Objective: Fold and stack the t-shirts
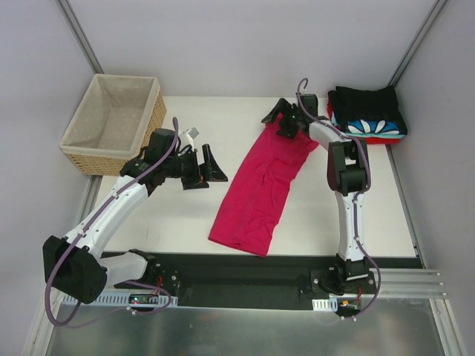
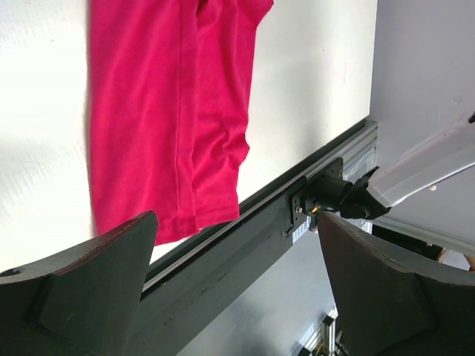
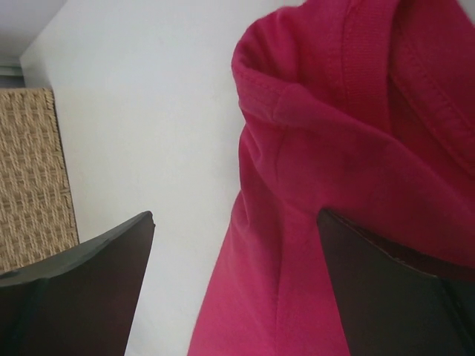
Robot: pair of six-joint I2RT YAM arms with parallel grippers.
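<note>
The crimson-pink t-shirt (image 1: 260, 182) lies at a slant from collar to hem. Next, I turn it square first, then pull its hem corner (image 1: 214, 236) straight with my left gripper before I fold it.
A crimson-pink t-shirt (image 1: 260, 189) lies on the white table as a long narrow strip, folded lengthwise, running from back right to front left. My right gripper (image 1: 280, 121) hovers open over its far collar end; in the right wrist view the open gripper (image 3: 234, 215) straddles the shirt's (image 3: 349, 148) edge without pinching it. My left gripper (image 1: 208, 174) stands open and empty to the left of the strip. In the left wrist view the shirt's (image 2: 163, 111) hem end lies beyond the open gripper (image 2: 236, 216). A stack of folded t-shirts sits back right: black (image 1: 367, 104) on top, blue-white patterned (image 1: 371, 126), red (image 1: 378, 139) beneath.
A woven wicker basket (image 1: 111, 122) with beige lining stands at the back left; its side (image 3: 33, 178) shows in the right wrist view. A black rail (image 1: 245, 271) with both arm bases runs along the near table edge. Grey walls close in the sides and back.
</note>
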